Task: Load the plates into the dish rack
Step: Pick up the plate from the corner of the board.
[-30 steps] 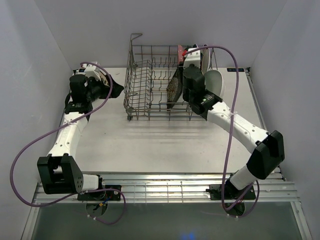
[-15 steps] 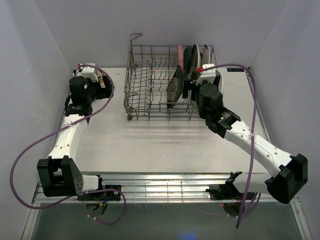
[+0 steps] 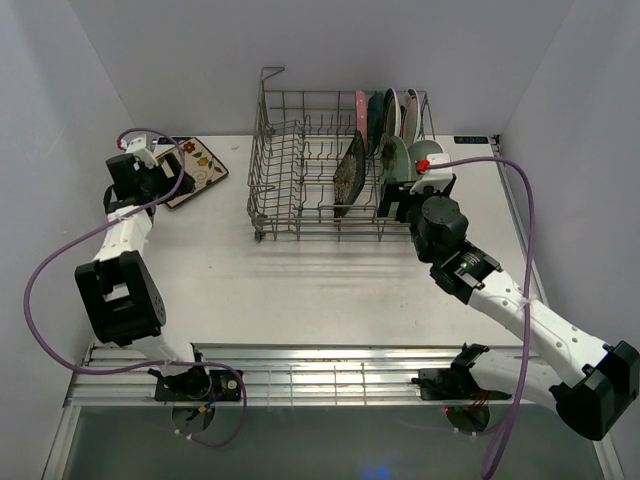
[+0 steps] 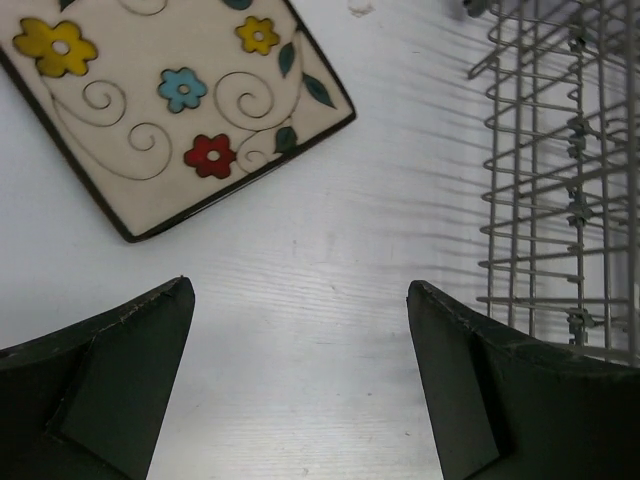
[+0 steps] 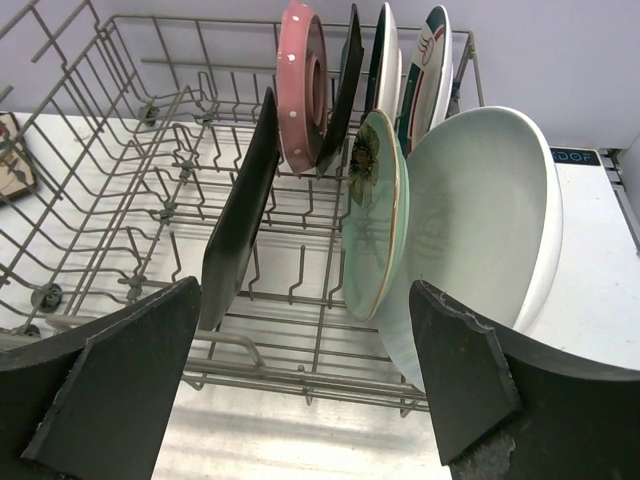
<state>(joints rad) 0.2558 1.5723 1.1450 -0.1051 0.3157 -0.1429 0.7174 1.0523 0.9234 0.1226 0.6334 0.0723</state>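
Observation:
I should go on moving toward the cream floral plate's near corner (image 3: 173, 204) until my left gripper's open fingers are on both sides of the plate's edge (image 4: 108, 209), because that corner lies free and faces those fingers.
The dish rack (image 3: 310, 175) stands at the back middle of the table. Several plates stand on edge in its right half: pink dotted (image 5: 303, 85), dark teal square (image 5: 347, 75), two dark-rimmed round ones (image 5: 430, 65), dark floral square (image 5: 240, 215), mint round (image 5: 375, 215) and white oval (image 5: 490, 230) at the right end. My right gripper (image 5: 305, 290) is open and holds nothing, just in front of the rack's near right side. A cream floral square plate (image 4: 170, 100) lies flat on the table left of the rack. My left gripper (image 4: 300, 290) hovers open just short of its corner.
The rack's left half (image 4: 560, 170) holds only upright tines. White walls close in the table on the left, back and right. A slotted metal rail (image 3: 330, 385) runs along the near edge by the arm bases.
My right gripper opened off the mint round plate, left it standing in the rack and drew back toward me. The left arm swung left, uncovering the cream floral plate.

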